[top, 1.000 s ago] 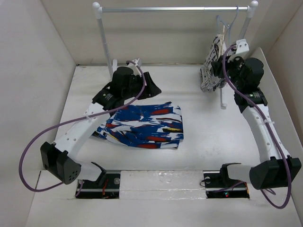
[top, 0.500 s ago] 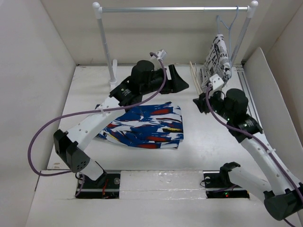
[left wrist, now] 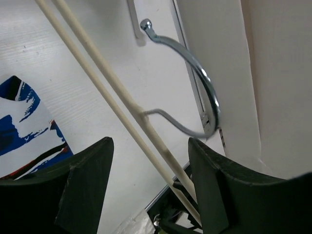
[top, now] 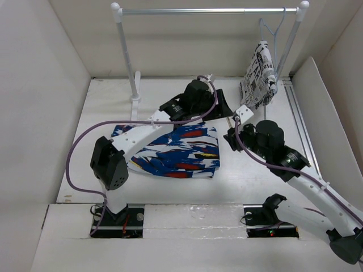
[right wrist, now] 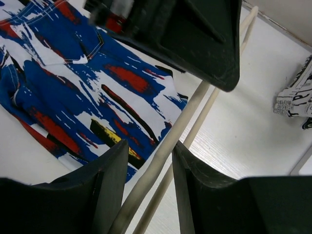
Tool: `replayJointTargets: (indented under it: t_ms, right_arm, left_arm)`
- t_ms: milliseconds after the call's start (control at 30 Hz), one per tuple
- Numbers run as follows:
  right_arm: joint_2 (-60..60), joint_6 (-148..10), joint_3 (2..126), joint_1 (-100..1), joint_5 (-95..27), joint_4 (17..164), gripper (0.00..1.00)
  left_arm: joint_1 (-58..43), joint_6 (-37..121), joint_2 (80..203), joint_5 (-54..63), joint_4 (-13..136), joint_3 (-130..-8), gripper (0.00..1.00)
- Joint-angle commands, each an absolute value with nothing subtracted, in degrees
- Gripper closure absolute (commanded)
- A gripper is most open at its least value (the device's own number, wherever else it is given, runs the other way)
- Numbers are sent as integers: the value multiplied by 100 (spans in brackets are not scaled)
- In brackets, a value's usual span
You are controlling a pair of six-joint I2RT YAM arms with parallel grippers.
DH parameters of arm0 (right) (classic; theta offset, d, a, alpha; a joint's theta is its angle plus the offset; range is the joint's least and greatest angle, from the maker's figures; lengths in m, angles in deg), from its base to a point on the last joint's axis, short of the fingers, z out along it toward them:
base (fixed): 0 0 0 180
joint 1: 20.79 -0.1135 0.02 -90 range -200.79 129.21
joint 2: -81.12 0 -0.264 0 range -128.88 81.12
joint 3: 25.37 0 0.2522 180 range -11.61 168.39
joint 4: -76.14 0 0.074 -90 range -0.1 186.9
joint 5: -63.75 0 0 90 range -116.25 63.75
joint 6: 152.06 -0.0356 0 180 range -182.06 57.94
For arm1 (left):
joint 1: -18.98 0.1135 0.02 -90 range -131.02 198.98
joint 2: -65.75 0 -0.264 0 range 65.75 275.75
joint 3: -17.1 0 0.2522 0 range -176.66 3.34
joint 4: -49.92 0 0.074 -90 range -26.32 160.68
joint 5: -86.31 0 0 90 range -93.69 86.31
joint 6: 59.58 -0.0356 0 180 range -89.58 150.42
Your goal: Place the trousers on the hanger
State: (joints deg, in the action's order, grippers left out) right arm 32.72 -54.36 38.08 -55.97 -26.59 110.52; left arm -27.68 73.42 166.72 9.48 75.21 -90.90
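Note:
The hanger's hook points away from the trousers, so the robot's left gripper should take the hanger and turn it, which will free the right gripper for the trousers' end.
The blue-and-white print trousers lie folded on the white table, left of centre; they also show in the right wrist view and the left wrist view. The beige hanger runs diagonally, its metal hook pointing toward the right wall. My right gripper is shut on one of the hanger's rods, just right of the trousers. My left gripper is open, its jaws straddling the hanger's two rods without touching them, right beside the right gripper.
A white clothes rack with a metal rail stands at the back. A newsprint-lettered cloth hangs from a light blue wire hanger at its right end. White walls close in both sides.
My right gripper has come from the rack down toward the table's middle, carrying the hanger. My left arm has swung right, from over the trousers to the hanger.

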Motion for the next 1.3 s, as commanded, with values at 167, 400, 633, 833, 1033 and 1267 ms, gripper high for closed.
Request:
replayJointTargets:
  t_ms: [167, 400, 633, 833, 1033, 1267]
  right_arm:
    - [3129, -5442, 3884, -6113, -2072, 10783, 100]
    - [3111, -5397, 3805, -6420, -1807, 11072, 100]
    - [3691, -6046, 3428, -6640, -1894, 11845, 39]
    - [4026, -6601, 3523, -6387, -2509, 12724, 0]
    - [3771, -6662, 3682, -5333, -3634, 13024, 2]
    - [3911, -6909, 3331, -4646, -4531, 12269, 47]
  left_arm:
    - [-2822, 7726, 16911, 1020, 7300, -9255, 53]
    - [-2822, 7902, 16885, 1072, 7098, -8834, 100]
    - [-2822, 8183, 16604, 1450, 6413, -7710, 100]
    - [-2822, 8587, 16059, 1573, 5324, -6330, 100]
    - [-2944, 8763, 15515, 1381, 4700, -5460, 100]
    - [-3147, 8694, 15426, 1160, 3901, -4765, 100]
